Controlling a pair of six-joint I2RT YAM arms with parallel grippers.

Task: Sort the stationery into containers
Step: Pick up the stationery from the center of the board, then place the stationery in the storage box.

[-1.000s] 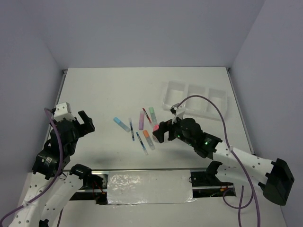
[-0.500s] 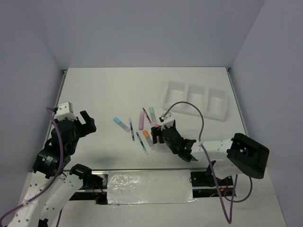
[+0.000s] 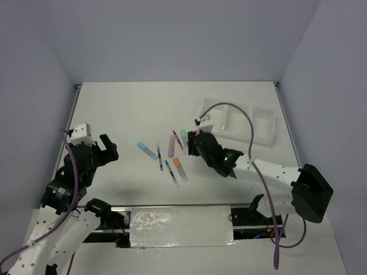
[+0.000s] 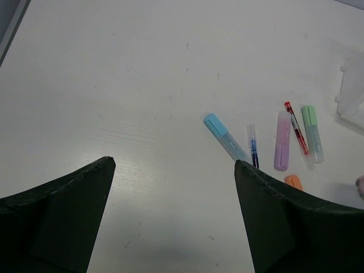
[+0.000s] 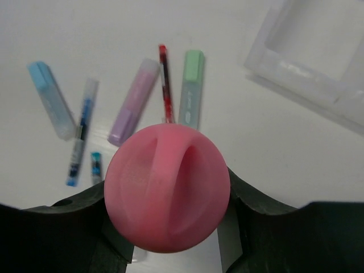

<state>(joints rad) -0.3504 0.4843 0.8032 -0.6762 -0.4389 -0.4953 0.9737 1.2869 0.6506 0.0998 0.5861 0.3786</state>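
Note:
I keep moving my right gripper to the tray compartment [image 3: 215, 107] nearest the green highlighter and let go inside it, because that compartment is empty and the pink-capped cylinder [image 5: 168, 187] is held above the pens.
My right gripper [image 3: 192, 141] is shut on the stubby pink-capped cylinder [image 5: 168, 187], held above the table beside the loose stationery; its pink end fills the middle of the right wrist view and its many-coloured body is hidden. Below it lie a green highlighter [image 5: 191, 88], red pen [image 5: 165, 82], purple highlighter [image 5: 135, 101], blue pen [image 5: 82, 131] and blue highlighter [image 5: 51, 108]. An orange highlighter [image 3: 179, 168] lies nearer the arms. The clear three-compartment tray [image 3: 238, 123] stands to the back right. My left gripper [image 4: 173, 164] is open and empty, left of the blue highlighter [image 4: 226, 136].
A second blue pen lies by the blue pen. The tray's near corner [image 4: 352, 91] shows at the right edge of the left wrist view. Grey walls bound the table at the back and both sides.
My right gripper has moved back, away from the orange highlighter and toward the tray, with the pink-capped cylinder in it. The left arm has barely shifted.

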